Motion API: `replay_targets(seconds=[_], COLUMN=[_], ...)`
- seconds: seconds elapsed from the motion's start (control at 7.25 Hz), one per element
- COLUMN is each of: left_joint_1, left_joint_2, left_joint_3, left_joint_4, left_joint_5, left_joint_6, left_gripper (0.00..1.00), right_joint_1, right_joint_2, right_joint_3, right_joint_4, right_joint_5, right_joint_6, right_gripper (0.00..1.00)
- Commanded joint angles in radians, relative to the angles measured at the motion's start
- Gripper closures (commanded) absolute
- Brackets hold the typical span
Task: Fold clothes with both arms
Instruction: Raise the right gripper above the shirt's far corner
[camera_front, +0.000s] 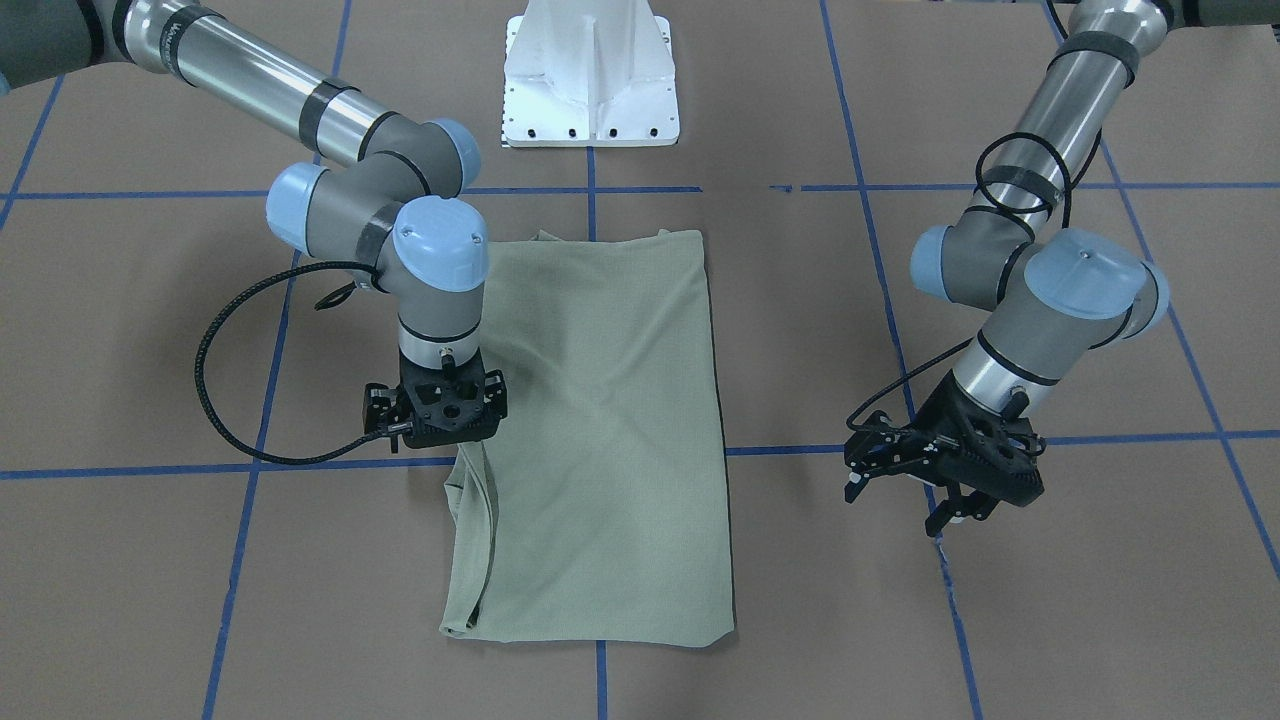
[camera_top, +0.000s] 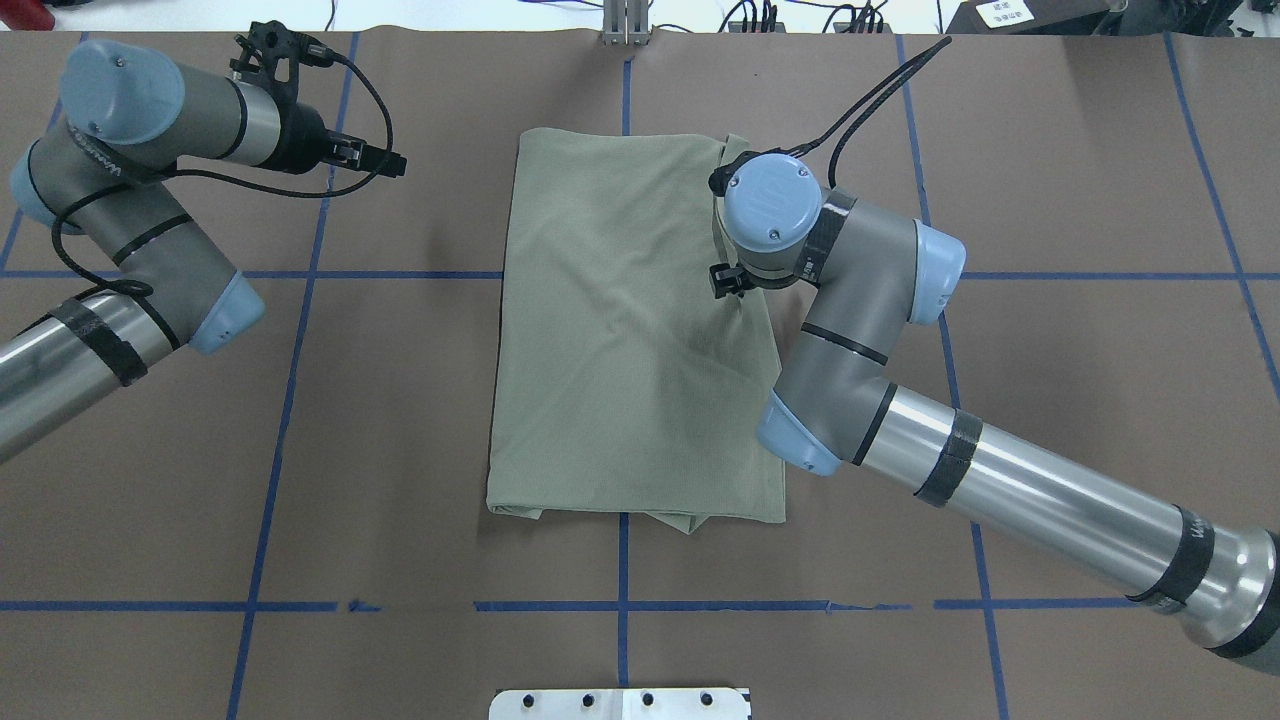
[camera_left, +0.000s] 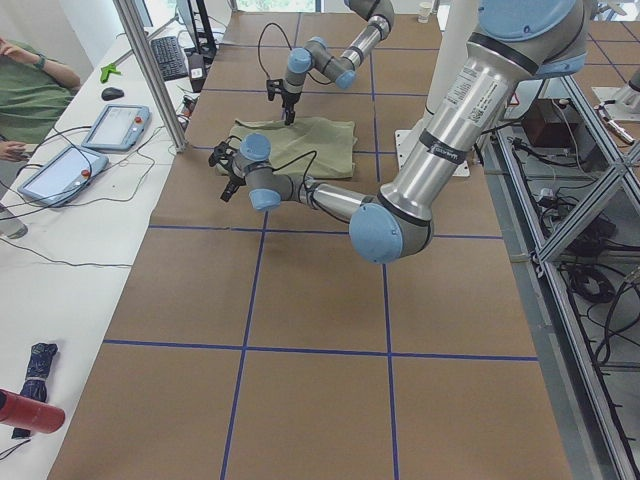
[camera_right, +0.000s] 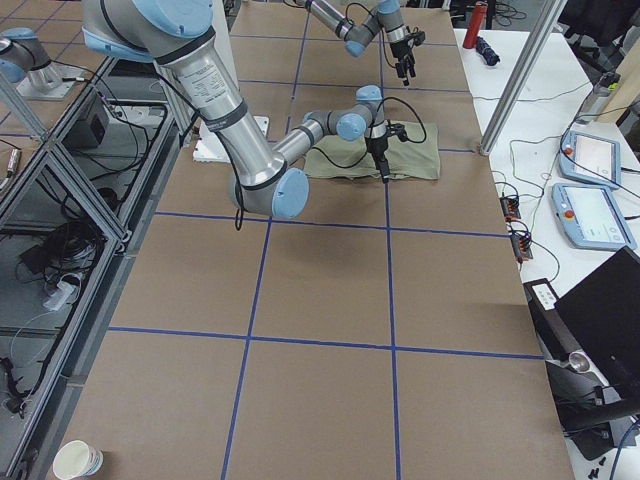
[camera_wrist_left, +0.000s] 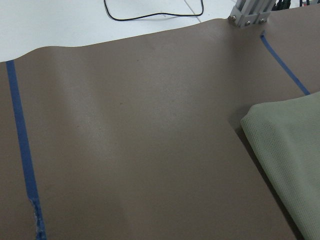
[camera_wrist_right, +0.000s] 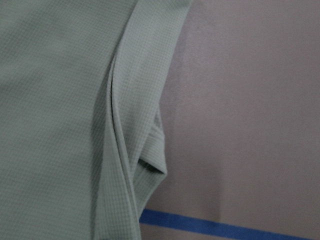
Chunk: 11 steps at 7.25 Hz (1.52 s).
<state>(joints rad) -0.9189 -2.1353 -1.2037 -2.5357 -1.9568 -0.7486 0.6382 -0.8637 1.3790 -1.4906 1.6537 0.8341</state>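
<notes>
My right gripper needs to pull the shirt's flap out flat first, because the shirt's edge (camera_front: 488, 528) is folded over itself near the shirt's far corner. The gripper should move toward that corner (camera_front: 464, 618) to do so.
The pale sage-green shirt (camera_front: 610, 430) lies folded into a long rectangle at the table's middle (camera_top: 620, 330). Layered folds run along its edge on the robot's right (camera_wrist_right: 125, 150). My right gripper (camera_front: 447, 425) points straight down over that edge, at or just above the cloth (camera_top: 735, 280). Its fingers are hidden under the wrist, so I cannot tell if it is open or shut. My left gripper (camera_front: 893, 508) is open and empty, off the shirt to the robot's left, just above the brown table (camera_top: 385, 160). The left wrist view shows only a shirt corner (camera_wrist_left: 295, 150).
The white pedestal base (camera_front: 590, 80) stands at the robot's side of the table. Blue tape lines (camera_front: 250, 470) grid the brown surface. Beyond the long edge opposite the pedestal base are an aluminium post (camera_left: 150, 70), tablets (camera_left: 115, 125) and a seated operator (camera_left: 30, 80).
</notes>
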Motion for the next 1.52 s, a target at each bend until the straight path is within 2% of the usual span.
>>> replay_targets(seconds=[0.0, 0.28, 0.41, 0.55, 0.69, 0.97, 1.24, 1.38], left_joint_1=[0.000, 0.000, 0.000, 0.000, 0.000, 0.000, 0.003, 0.005], left_joint_2=[0.000, 0.000, 0.000, 0.000, 0.000, 0.000, 0.000, 0.000], left_joint_3=[-0.002, -0.005, -0.007, -0.007, -0.016, -0.020, -0.027, -0.027], left_joint_4=[0.000, 0.002, 0.000, 0.000, 0.000, -0.009, -0.038, -0.043], left_joint_5=[-0.001, -0.001, -0.001, -0.001, 0.001, 0.003, 0.003, 0.004], left_joint_6=[0.002, 0.002, 0.002, 0.002, 0.000, -0.002, -0.003, -0.003], left_gripper=[0.00, 0.00, 0.00, 0.00, 0.00, 0.00, 0.00, 0.00], right_joint_1=[0.059, 0.110, 0.119, 0.121, 0.118, 0.110, 0.106, 0.106], right_joint_2=[-0.062, -0.144, -0.133, -0.079, -0.007, 0.104, 0.107, 0.107], right_joint_3=[0.014, 0.092, 0.095, 0.086, 0.048, -0.053, -0.107, -0.145], right_joint_4=[0.001, 0.001, 0.000, 0.000, 0.001, 0.009, 0.010, 0.054], right_joint_5=[0.008, 0.011, 0.044, 0.050, 0.081, 0.103, 0.100, 0.095], right_joint_6=[-0.082, -0.167, -0.152, -0.117, -0.027, 0.040, 0.037, 0.037], right_gripper=[0.00, 0.00, 0.00, 0.00, 0.00, 0.00, 0.00, 0.00])
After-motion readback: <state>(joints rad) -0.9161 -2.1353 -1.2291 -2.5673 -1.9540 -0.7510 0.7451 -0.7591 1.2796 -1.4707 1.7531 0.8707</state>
